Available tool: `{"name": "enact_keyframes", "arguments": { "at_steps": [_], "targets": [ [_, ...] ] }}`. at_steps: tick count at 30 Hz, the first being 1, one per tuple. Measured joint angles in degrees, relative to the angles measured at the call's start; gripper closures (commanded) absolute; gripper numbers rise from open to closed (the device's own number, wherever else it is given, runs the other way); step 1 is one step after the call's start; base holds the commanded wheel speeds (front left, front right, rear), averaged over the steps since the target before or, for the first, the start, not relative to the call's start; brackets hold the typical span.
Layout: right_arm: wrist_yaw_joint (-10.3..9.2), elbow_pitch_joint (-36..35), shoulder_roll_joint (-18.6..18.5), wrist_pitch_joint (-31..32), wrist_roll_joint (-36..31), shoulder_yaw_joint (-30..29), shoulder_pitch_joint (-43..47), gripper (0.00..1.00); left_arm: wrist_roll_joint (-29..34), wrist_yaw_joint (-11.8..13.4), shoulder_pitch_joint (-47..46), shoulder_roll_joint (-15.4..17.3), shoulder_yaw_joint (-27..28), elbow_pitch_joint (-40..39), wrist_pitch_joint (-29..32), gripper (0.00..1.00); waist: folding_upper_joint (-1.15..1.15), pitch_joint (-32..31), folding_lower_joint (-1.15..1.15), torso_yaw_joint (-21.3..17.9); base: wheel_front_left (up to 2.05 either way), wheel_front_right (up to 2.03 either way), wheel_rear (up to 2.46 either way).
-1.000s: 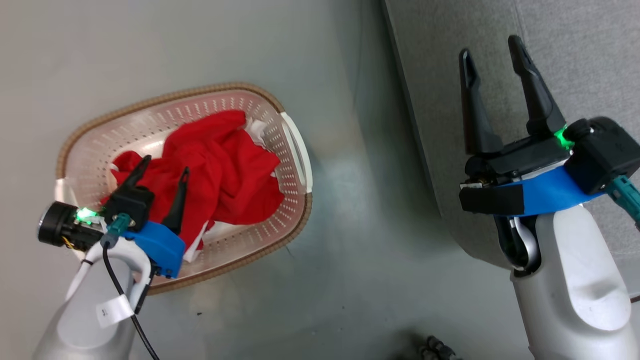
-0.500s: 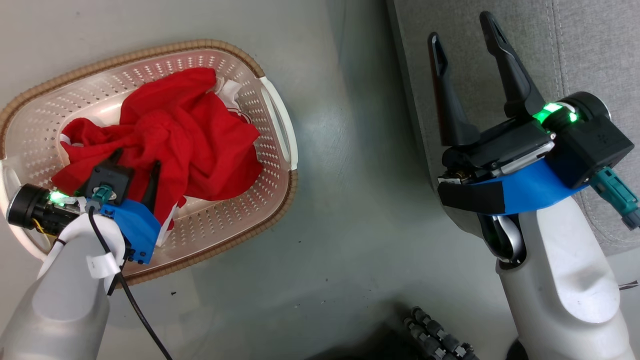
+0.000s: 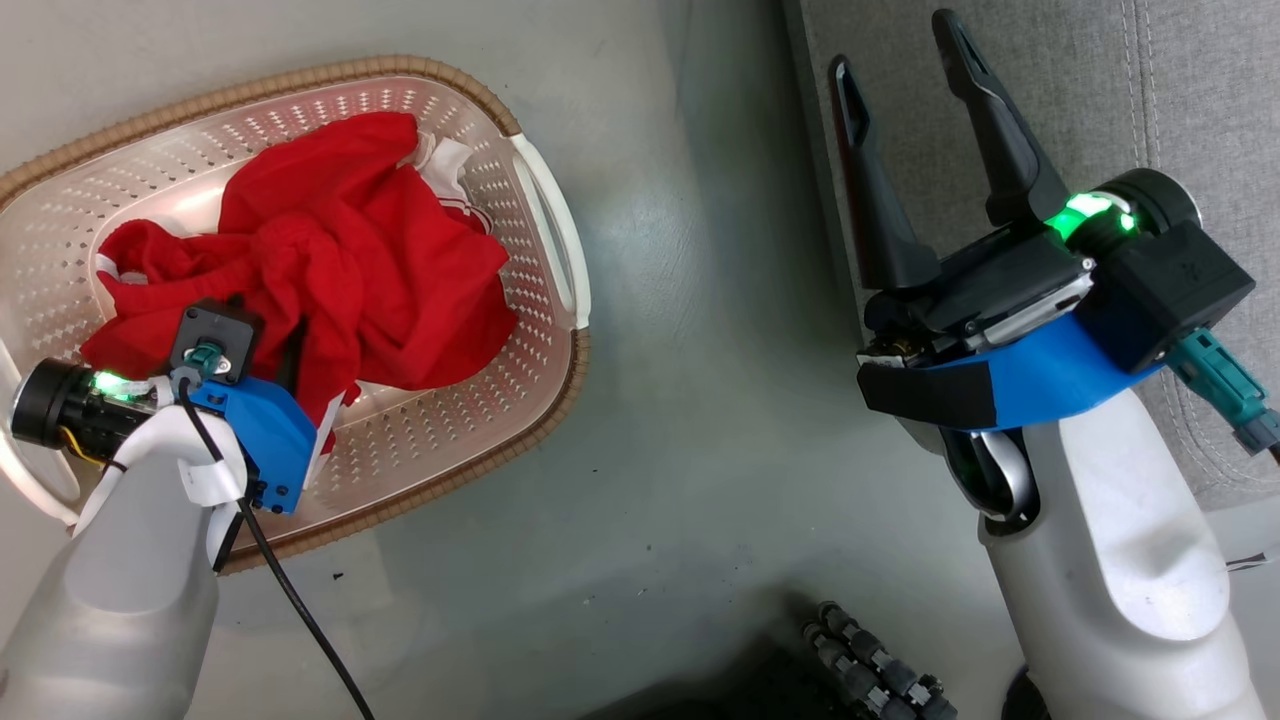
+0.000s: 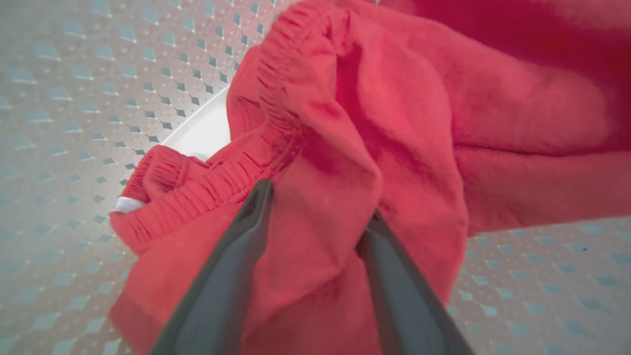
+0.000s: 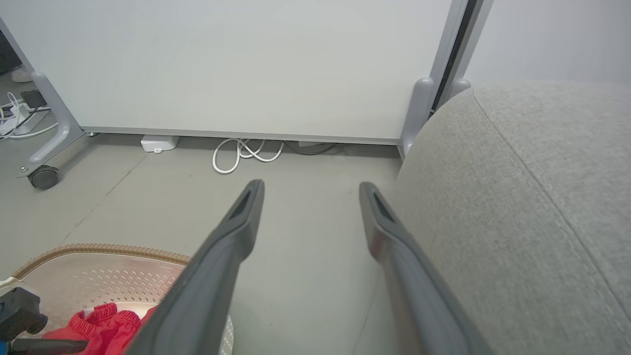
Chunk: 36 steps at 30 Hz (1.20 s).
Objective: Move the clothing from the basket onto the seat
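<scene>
I expect another red piece (image 3: 428, 274) to stay in the basket when I lift the waistband fold, because the gathered waistband fold lies over smoother red cloth with white trim (image 3: 450, 170).
The red clothing (image 3: 330, 270) lies crumpled in the cream perforated basket (image 3: 300, 85), with white trim showing at its far edge. My left gripper (image 3: 265, 340) is pushed down into the pile, its fingers largely hidden in the head view. In the left wrist view the left gripper (image 4: 315, 202) is open, and its two fingers straddle a raised fold of the clothing (image 4: 394, 123) beside an elastic waistband. My right gripper (image 3: 893, 45) hangs open and empty over the near edge of the grey seat (image 3: 1180, 90). The right wrist view has the right gripper (image 5: 310, 186) between basket (image 5: 98, 249) and seat (image 5: 532, 197).
Grey floor (image 3: 700, 400) separates basket and seat. A dark wheel with rollers shows at the bottom of the head view. Beyond, a white partition panel (image 5: 246, 64) stands on casters (image 5: 43, 177), with a coiled white cord (image 5: 246, 153) at its foot.
The head camera has shifted, so the basket sits higher and further left in the picture. My left gripper has sunk deeper into the red clothing, its fingers now mostly buried.
</scene>
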Motion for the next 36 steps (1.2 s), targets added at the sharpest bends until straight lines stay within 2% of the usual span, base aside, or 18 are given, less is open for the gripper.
{"name": "enact_keyframes", "arguments": {
  "at_steps": [16, 25, 36],
  "targets": [
    [0.0, 0.63, 0.0, 0.0, 0.73, 0.09, -0.02, 0.0, -1.97, -0.19, -2.15, -0.19, -2.27, 4.82, -2.76, 1.0, 0.0, -1.12, 0.0, -0.15, 0.0, 0.0, 0.0],
    [0.0, 1.66, 0.0, 0.01, 0.22, -0.64, 0.29, 0.0, -4.0, -0.47, -2.3, -1.32, -3.21, 8.09, -5.88, 1.0, 0.0, -4.38, 0.0, 0.84, 0.0, 0.0, 0.0],
    [0.0, 4.47, 0.03, 0.01, -2.63, -2.78, 4.78, 0.0, -8.14, -0.51, -0.27, -6.45, -5.53, 10.5, -9.66, 1.0, 0.0, -13.23, -0.01, 3.8, 0.0, 0.0, 0.0]
  ]
}}
